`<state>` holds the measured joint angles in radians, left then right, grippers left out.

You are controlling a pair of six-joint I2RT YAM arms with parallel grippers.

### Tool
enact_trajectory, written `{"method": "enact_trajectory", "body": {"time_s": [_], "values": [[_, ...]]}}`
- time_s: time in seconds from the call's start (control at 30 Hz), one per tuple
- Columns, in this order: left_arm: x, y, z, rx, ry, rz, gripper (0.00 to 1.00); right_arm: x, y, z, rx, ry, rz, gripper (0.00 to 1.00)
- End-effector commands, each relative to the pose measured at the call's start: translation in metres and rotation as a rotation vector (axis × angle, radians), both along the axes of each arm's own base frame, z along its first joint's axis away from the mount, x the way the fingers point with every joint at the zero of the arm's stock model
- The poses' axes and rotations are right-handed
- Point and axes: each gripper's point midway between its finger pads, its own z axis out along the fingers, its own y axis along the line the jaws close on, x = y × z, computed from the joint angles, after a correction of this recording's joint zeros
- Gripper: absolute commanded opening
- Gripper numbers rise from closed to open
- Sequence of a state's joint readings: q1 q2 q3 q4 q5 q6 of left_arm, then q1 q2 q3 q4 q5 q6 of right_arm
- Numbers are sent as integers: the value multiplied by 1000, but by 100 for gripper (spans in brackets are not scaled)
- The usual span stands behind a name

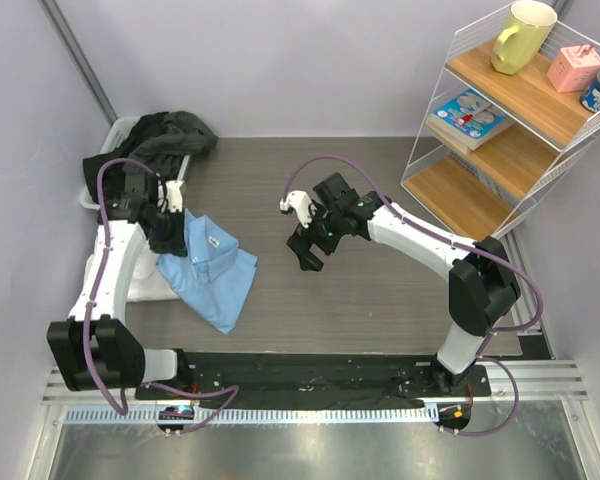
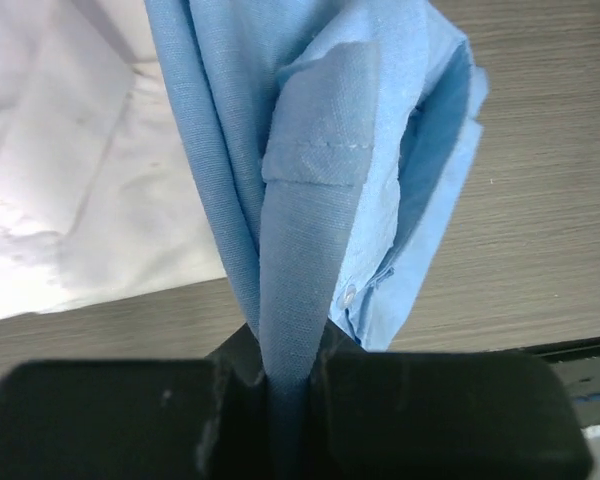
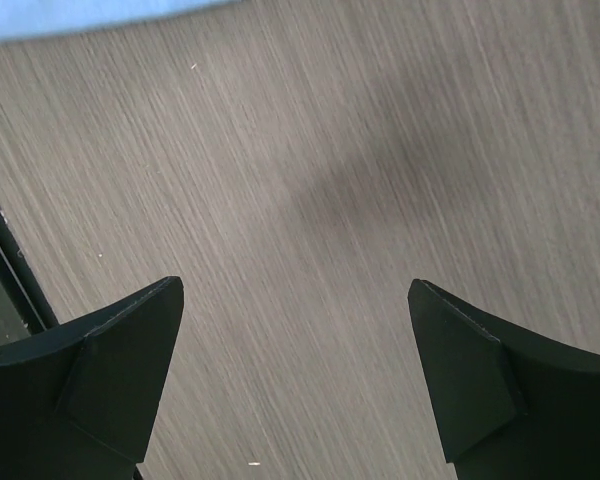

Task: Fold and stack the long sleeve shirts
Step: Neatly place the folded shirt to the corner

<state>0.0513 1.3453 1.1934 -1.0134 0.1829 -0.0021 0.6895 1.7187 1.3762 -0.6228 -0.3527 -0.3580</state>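
Observation:
I should use my left gripper to pull the light blue shirt (image 1: pixel 218 288) over the white shirt's middle (image 1: pixel 148 278) and lay it straight, because it slants past the edge of the white shirt.
A light blue long sleeve shirt (image 1: pixel 218 272) hangs folded from my left gripper over the table's left side, collar toward the back. My left gripper (image 1: pixel 168 232) is shut on a fold of this shirt (image 2: pixel 310 200), and the cloth runs up from between the jaws (image 2: pixel 288 375). A white long sleeve shirt (image 2: pixel 70 180) (image 1: pixel 152 288) lies flat on the table to its left, partly under the left arm. My right gripper (image 1: pixel 308 252) hangs open over bare table at the centre, right of the blue shirt. Nothing is between its fingers (image 3: pixel 295 290); a blue edge (image 3: pixel 80 15) shows at the top left.
A white bin (image 1: pixel 102 170) at the back left holds dark clothes (image 1: pixel 175 135). A wire shelf unit (image 1: pixel 500 130) stands at the back right with a yellow mug (image 1: pixel 520 35), a pink box (image 1: pixel 577 68) and a book (image 1: pixel 470 115). A black rail (image 1: pixel 310 372) runs along the near edge.

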Motion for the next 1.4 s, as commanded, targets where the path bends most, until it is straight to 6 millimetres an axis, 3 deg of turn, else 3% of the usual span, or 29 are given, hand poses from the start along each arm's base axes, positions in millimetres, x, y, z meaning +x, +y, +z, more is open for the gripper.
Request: {"method": "enact_trajectory", "body": {"time_s": [0.0, 0.3, 0.57, 0.7, 1.03, 1.37], "values": [[5, 19, 39, 117, -139, -35, 0, -8, 1, 18, 51, 7, 0, 100], [20, 38, 70, 152, -293, 49, 0, -11, 1, 18, 55, 17, -5, 100], [44, 37, 96, 110, -411, 136, 0, -11, 1, 15, 51, 27, -8, 100], [54, 35, 97, 79, -408, 160, 0, -11, 0, 15, 50, 25, -13, 100], [43, 42, 122, 126, -413, 130, 0, -13, -3, 13, 40, 22, -10, 100], [32, 60, 85, 132, -313, 129, 0, -13, -7, 10, 23, 14, -13, 100]]}}
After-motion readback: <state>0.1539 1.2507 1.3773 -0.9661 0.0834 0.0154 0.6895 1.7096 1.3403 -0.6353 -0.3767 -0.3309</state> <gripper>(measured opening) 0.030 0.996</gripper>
